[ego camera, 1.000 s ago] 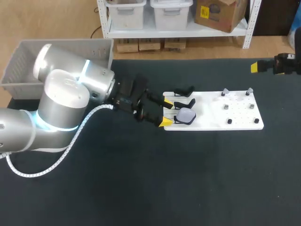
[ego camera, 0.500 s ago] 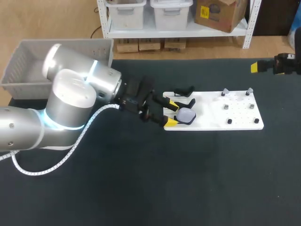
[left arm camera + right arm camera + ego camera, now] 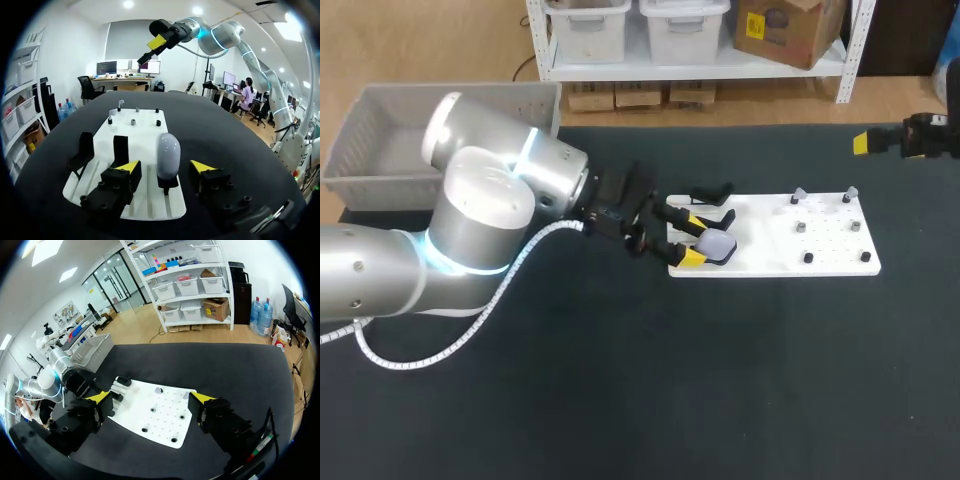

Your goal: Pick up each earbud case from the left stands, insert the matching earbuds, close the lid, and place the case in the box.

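The earbuds (image 3: 799,195) are still out on their pegs. So the closed earbud case (image 3: 717,244) will show empty hollows when I open its lid.
A pale grey earbud case (image 3: 718,246) (image 3: 168,152) stands on the nearest black stand at the left end of the white board (image 3: 772,240). My left gripper (image 3: 685,237) (image 3: 166,168) is open, its yellow tips on either side of the case with a small gap on each side. Two other black stands (image 3: 711,193) (image 3: 86,150) are empty. Small earbuds (image 3: 800,194) (image 3: 133,121) sit on pegs on the board's right half. My right gripper (image 3: 865,142) (image 3: 150,397) hangs open and empty, high beyond the board's far right corner.
A grey box (image 3: 380,140) (image 3: 92,347) stands at the table's back left corner, behind my left arm (image 3: 480,220). Black tabletop surrounds the board (image 3: 155,415) on all sides.
My left gripper has moved right, toward the board, so its tips now flank the case. Its fingers have drawn closer together. The right arm has not moved.
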You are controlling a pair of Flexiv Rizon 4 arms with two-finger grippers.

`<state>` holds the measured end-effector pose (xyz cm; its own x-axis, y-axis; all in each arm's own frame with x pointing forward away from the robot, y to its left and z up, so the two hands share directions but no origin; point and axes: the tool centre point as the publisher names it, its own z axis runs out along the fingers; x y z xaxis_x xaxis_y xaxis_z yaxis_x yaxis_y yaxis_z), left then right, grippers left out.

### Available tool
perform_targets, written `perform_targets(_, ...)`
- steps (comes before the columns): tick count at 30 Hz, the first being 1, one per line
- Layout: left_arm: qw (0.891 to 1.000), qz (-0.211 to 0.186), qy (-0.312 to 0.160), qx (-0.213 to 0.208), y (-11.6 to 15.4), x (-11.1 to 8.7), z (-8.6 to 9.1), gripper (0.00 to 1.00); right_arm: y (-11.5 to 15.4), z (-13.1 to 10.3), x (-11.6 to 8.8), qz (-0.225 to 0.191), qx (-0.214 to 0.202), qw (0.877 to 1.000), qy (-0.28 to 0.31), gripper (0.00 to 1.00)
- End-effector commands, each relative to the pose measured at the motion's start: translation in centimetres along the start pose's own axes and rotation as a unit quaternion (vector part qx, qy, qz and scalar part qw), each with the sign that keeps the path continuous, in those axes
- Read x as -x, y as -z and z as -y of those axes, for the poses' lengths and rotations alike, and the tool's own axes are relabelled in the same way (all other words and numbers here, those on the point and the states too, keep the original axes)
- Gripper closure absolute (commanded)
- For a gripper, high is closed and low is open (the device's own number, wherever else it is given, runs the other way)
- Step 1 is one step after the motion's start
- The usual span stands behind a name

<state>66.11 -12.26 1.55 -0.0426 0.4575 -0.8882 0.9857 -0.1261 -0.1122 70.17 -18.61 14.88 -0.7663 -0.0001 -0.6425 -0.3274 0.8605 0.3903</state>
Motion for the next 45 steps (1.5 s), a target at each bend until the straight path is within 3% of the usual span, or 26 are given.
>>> perform_targets(1,1.000,-0.001,0.001,-0.002,-0.2,-0.1,-0.3,0.42,0.1,0.0,0.0,0.000,-0.001,1.000,0.000,0.00)
perform_targets(15,1.000,-0.002,0.001,-0.009,-0.9,0.0,-0.5,0.54,0.1,0.0,0.0,0.000,-0.001,1.000,0.000,0.00)
perform_targets(25,1.000,-0.001,-0.004,-0.007,-0.9,0.3,-0.4,0.76,0.1,0.0,0.0,0.000,-0.001,1.000,0.000,0.00)
perform_targets(26,1.000,-0.001,-0.005,-0.006,-0.8,0.4,-0.4,0.85,0.1,0.0,0.0,0.000,-0.001,1.000,0.000,0.00)
perform_targets(27,1.000,0.000,-0.007,-0.005,-0.7,0.5,-0.3,1.00,0.1,0.0,0.0,0.000,-0.001,1.000,0.000,0.00)
perform_targets(34,1.000,0.014,-0.021,0.006,0.3,1.5,0.6,1.00,0.1,0.0,0.0,0.000,-0.001,1.000,0.000,0.00)
perform_targets(38,0.998,0.046,-0.028,0.021,1.5,2.6,1.5,1.00,0.1,0.0,0.0,0.000,-0.001,1.000,0.000,0.00)
perform_targets(45,0.988,0.150,-0.040,0.026,3.7,5.4,2.7,1.00,0.1,0.0,0.0,0.000,-0.001,1.000,0.000,0.00)
